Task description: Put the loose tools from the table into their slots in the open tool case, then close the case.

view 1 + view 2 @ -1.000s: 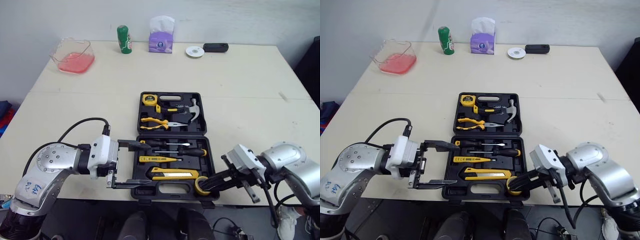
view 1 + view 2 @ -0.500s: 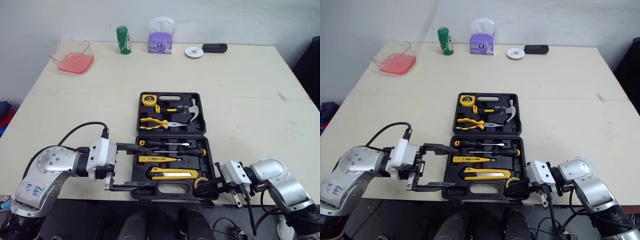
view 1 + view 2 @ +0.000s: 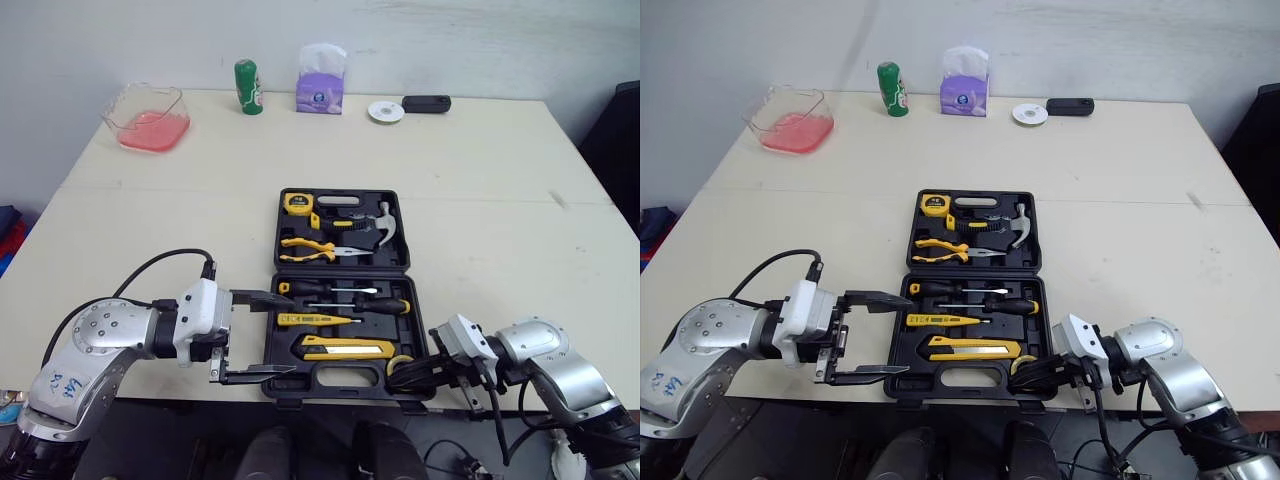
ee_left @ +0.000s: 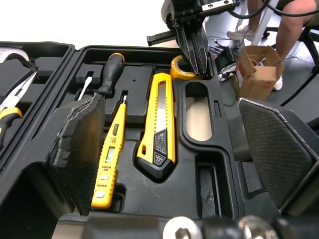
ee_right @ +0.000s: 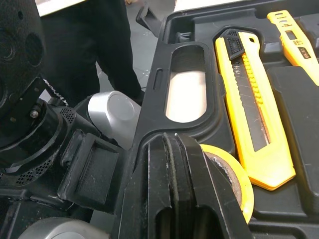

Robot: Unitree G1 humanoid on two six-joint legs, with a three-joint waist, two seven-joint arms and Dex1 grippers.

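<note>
The lid point(image 3: 345, 232) should swing over the near half and close flat when I lift it, because a hinge seam point(image 3: 342, 271) joins the halves and tools sit low.
The open black tool case point(image 3: 343, 268) lies near the table's front edge. Its far half holds a tape measure point(image 3: 297, 200), pliers point(image 3: 305, 245) and a hammer point(image 3: 380, 225). Its near half holds screwdrivers point(image 3: 350, 290), a yellow tester point(image 3: 315, 319) and a yellow utility knife point(image 3: 345, 347). My right gripper point(image 3: 405, 372) is shut and empty against the yellow tape roll point(image 5: 234, 181), which sits low in the case's near right corner. My left gripper point(image 3: 262, 335) stands open at the near half's left side, its fingers straddling that edge and touching no tool.
Along the table's far edge stand a clear tub of pink stuff point(image 3: 147, 113), a green can point(image 3: 247, 87), a purple tissue pack point(image 3: 320, 80), a white disc point(image 3: 384, 110) and a black device point(image 3: 425, 103). A cardboard box point(image 4: 256, 69) sits on the floor beyond the case.
My right gripper has dropped lower over the tape roll, which has stayed in the case's near right corner. The left gripper has hardly moved; the camera has shifted slightly.
</note>
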